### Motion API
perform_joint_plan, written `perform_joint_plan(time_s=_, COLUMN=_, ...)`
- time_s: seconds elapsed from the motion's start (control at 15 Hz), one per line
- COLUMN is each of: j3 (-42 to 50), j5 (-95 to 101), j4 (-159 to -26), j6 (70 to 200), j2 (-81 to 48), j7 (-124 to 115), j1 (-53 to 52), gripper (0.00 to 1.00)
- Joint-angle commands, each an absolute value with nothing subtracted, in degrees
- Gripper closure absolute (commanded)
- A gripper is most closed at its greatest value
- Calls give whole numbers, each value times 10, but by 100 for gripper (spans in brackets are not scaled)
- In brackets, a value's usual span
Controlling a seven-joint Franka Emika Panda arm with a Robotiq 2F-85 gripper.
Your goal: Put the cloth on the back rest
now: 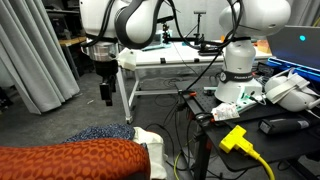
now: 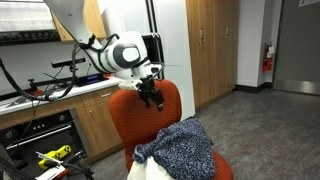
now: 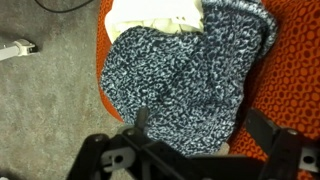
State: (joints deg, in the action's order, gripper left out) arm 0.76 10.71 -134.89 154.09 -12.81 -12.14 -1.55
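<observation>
The cloth's far edge (image 3: 190,126) lies between my open fingers, clear of the cream-white fabric, so I should keep lowering my gripper until they meet the cloth (image 2: 185,131), then close.
The cloth, navy blue speckled with grey-white, lies bunched on the orange-red chair seat in both exterior views (image 1: 100,132) (image 2: 182,150). It fills the middle of the wrist view (image 3: 180,70). The back rest is the orange-red bumpy ridge at the bottom left of an exterior view (image 1: 65,160) and stands upright behind the seat in the other (image 2: 128,115). My gripper (image 1: 105,95) (image 2: 152,97) hangs well above the cloth, open and empty. Its two fingers (image 3: 200,125) frame the cloth's near edge in the wrist view.
A cream-white fabric lump (image 1: 150,145) (image 2: 140,170) (image 3: 150,12) lies beside the cloth. A table with cables, a yellow plug (image 1: 235,138) and the robot base (image 1: 238,70) stands nearby. There is a grey curtain (image 1: 35,55), wooden cabinets (image 2: 210,50) and grey carpet (image 3: 50,100).
</observation>
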Motion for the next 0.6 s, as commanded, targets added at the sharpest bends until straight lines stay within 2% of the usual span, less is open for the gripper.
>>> perform_joint_plan(time_s=0.0, j3=25, j5=84, j4=-1269, j6=1549, j2=-212, j7=-105, j1=-7, gripper=0)
perform_joint_plan(time_s=0.53, j3=-12, j5=-41, j4=-1104, j6=1561, j2=-385, j7=-50, j1=35, gripper=0)
